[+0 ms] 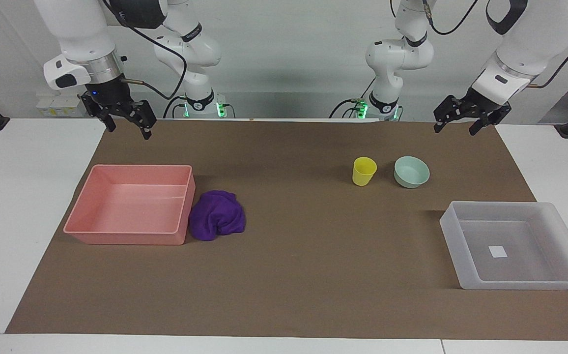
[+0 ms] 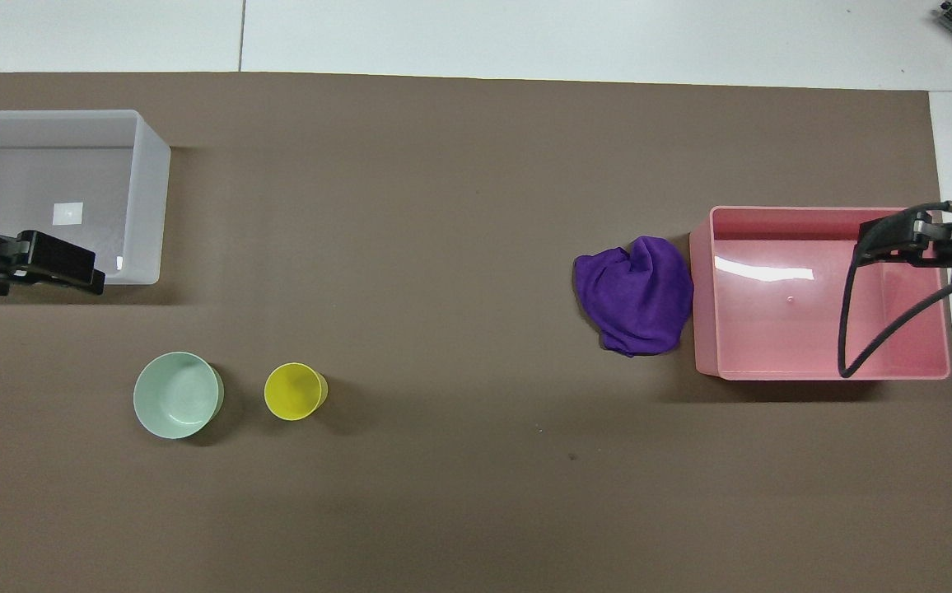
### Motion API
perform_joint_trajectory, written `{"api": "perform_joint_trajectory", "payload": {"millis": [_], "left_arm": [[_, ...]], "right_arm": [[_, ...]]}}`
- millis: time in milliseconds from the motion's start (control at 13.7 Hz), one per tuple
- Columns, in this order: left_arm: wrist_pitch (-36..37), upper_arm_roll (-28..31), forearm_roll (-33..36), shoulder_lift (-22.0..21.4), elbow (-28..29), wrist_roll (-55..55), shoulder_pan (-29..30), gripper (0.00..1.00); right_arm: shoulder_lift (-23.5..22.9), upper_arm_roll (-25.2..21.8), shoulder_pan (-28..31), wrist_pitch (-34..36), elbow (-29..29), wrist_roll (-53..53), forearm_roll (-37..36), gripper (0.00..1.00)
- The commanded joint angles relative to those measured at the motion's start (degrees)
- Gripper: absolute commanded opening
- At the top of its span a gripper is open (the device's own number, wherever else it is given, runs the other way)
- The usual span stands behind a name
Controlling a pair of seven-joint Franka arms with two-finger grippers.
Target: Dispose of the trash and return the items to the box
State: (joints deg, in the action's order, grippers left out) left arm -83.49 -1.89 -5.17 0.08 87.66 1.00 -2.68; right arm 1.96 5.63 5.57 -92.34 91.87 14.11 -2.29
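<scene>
I expect the deep-purple cloth (image 2: 637,308) to loosen and hang with its corners drooping when I move it over the pink tub, because loose folds (image 2: 632,261) wrinkle the heap.
The deep-purple cloth (image 1: 216,215) (image 2: 637,295) lies crumpled on the brown mat, touching the pink tub's wall. The yellow cup (image 1: 364,171) (image 2: 295,391) stands upright beside the mint-green bowl (image 1: 411,171) (image 2: 177,394), a small gap between them. The translucent white box (image 1: 448,226) (image 2: 151,189) sits empty at the left arm's end, farther from the robots than the bowl. My left gripper (image 1: 454,131) (image 2: 72,268) hangs open and empty, raised over the translucent white box's edge nearest the robots. My right gripper (image 1: 129,132) (image 2: 896,239) hangs open and empty, raised at the right arm's end.
The pink tub (image 1: 127,238) (image 2: 702,288) stands empty at the right arm's end. The brown mat (image 1: 313,255) covers most of the white table (image 1: 14,196). A black cable loops below my right wrist in the overhead view.
</scene>
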Motion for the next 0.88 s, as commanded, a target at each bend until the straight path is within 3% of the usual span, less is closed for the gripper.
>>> {"api": "perform_joint_trajectory", "payload": {"millis": [0,73,439,805], "left_arm": [[1.40,0.22,2.00,-0.25,-1.00,-0.55,-0.48,1.00],[1.31,-0.22,4.70,-0.52,-1.09,-0.38,-0.57,1.00],[1.05,-0.22,4.56,-0.78,-1.09,-0.29,-0.40,1.00],[2.62,0.13,3.67,-0.87,-0.48,-0.29,0.13,1.00]], "right_arm": [[0.42,0.09,0.32,-0.38,0.76,-1.28,1.06,1.00],[0.42,0.09,0.32,-0.30,0.76,-1.62,1.06,1.00],[0.50,0.00,0.40,0.06,0.68,-1.28,1.06,1.00],[1.12,0.17,-0.21,-6.61,4.09,-0.84,0.97,1.00]]}}
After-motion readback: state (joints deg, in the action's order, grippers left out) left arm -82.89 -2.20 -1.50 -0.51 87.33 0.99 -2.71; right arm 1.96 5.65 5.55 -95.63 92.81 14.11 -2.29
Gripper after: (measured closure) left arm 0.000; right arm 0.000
